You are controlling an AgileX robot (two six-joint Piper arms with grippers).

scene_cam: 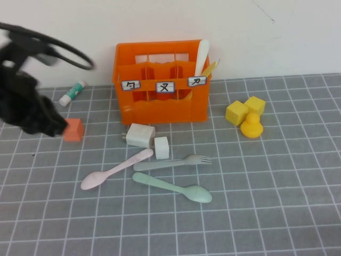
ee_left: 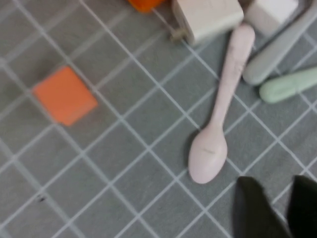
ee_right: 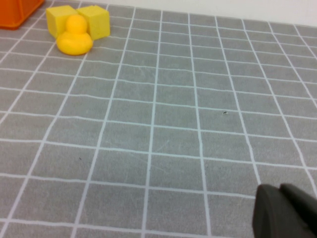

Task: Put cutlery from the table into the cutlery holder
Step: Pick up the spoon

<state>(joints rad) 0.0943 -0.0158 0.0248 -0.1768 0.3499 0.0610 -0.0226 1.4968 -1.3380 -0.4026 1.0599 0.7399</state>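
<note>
The pink spoon lies free of the fork (scene_cam: 131,162), so my left gripper should go on with open fingers to the middle of the spoon's handle (scene_cam: 126,165) before it closes there.
The orange cutlery holder (scene_cam: 160,85) stands at the back middle of the grey grid table (scene_cam: 266,202), with a white spoon (scene_cam: 202,56) upright in its right compartment. In front of it lie a pale pink spoon (scene_cam: 114,169), a grey-green fork (scene_cam: 173,162) and a mint-green spoon (scene_cam: 173,188). My left gripper (scene_cam: 53,127) hovers at the far left beside an orange cube. In the left wrist view it (ee_left: 280,208) is open and empty, just past the pink spoon's bowl (ee_left: 208,156). My right gripper (ee_right: 286,214) is shut and empty over bare table and is out of the high view.
A white plug adapter and a white cube sit between the holder and the cutlery. An orange cube (scene_cam: 73,129) and a white-green tube (scene_cam: 73,92) lie at the left. Two yellow blocks (scene_cam: 245,109) and a yellow duck (scene_cam: 251,127) sit at the right.
</note>
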